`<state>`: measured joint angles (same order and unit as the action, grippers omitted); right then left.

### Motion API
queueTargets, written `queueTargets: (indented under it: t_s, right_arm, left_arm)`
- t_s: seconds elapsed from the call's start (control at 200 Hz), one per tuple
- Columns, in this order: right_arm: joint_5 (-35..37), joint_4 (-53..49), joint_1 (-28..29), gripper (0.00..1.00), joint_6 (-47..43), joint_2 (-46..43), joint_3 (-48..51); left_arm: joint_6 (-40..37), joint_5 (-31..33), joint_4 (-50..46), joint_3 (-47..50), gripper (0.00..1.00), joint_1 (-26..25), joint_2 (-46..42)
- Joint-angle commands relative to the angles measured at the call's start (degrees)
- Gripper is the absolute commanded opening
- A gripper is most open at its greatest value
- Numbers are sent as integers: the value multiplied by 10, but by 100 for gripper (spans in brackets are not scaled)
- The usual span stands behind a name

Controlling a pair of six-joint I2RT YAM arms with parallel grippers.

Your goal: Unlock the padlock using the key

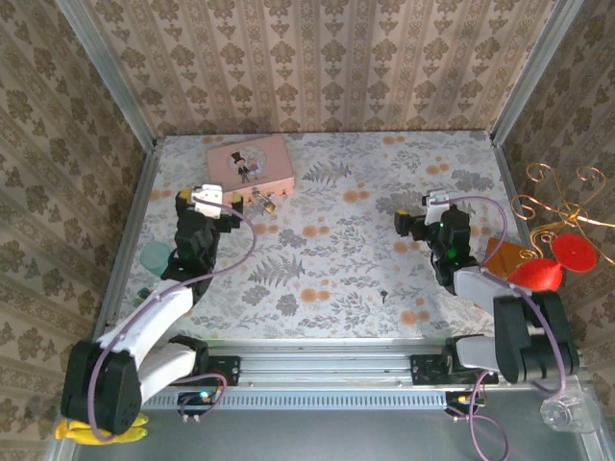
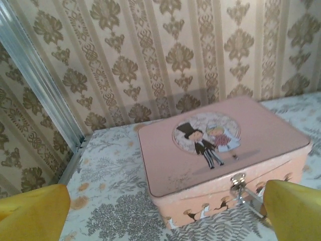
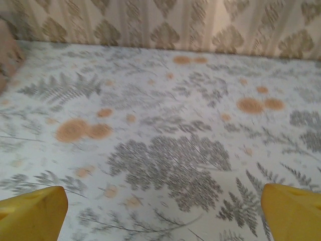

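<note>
The key is a long way from the padlock (image 1: pixel 269 206). So my left gripper should move back from the tin while my right gripper goes down to the key first (image 1: pixel 383 295).
The tiny brass padlock (image 1: pixel 267 203) hangs from the clasp on the front of the pink tin (image 1: pixel 250 160). The key (image 1: pixel 384 295) is a thin dark sliver on the table nearer the front, between the arms. My left gripper (image 1: pixel 215 195) is open beside the tin's front left, a little left of the padlock. In the left wrist view the tin (image 2: pixel 220 145) fills the middle, and a silvery shackle (image 2: pixel 247 197) runs from its clasp down behind my yellow right finger (image 2: pixel 293 208). My right gripper (image 1: pixel 405 223) hovers open over bare table at the right, with nothing between its fingers (image 3: pixel 30 213).
A teal round object (image 1: pixel 154 255) lies at the table's left edge beside the left arm. Red and orange items on a gold wire stand (image 1: pixel 557 254) sit past the right frame rail. Wallpapered walls close the back and sides.
</note>
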<state>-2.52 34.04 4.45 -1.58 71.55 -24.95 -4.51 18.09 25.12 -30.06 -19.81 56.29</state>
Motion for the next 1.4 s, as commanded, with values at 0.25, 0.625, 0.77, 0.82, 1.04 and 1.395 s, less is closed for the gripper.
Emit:
queueTargets:
  t_s: [0.25, 0.625, 0.77, 0.82, 1.04, 1.395]
  right_arm:
    - [-45, -370, 27, 100, 232, -146, -202]
    - [7, -564, 151, 100, 312, -190, -267]
    - [91, -612, 278, 100, 342, -156, -274]
    - [140, -642, 318, 100, 362, -137, -284]
    - [198, -775, 388, 100, 467, -70, -301]
    - [228, -857, 395, 91, 551, 44, -273]
  left_arm:
    - [318, -258, -658, -274, 100, 227, -34]
    - [296, -532, -629, -233, 100, 303, -4]
    - [245, -435, -650, -246, 100, 228, -7]
    - [231, -408, -648, -242, 100, 205, -17]
    - [220, -347, -677, -226, 100, 177, -54]
    - [208, -308, -707, -233, 100, 166, -88]
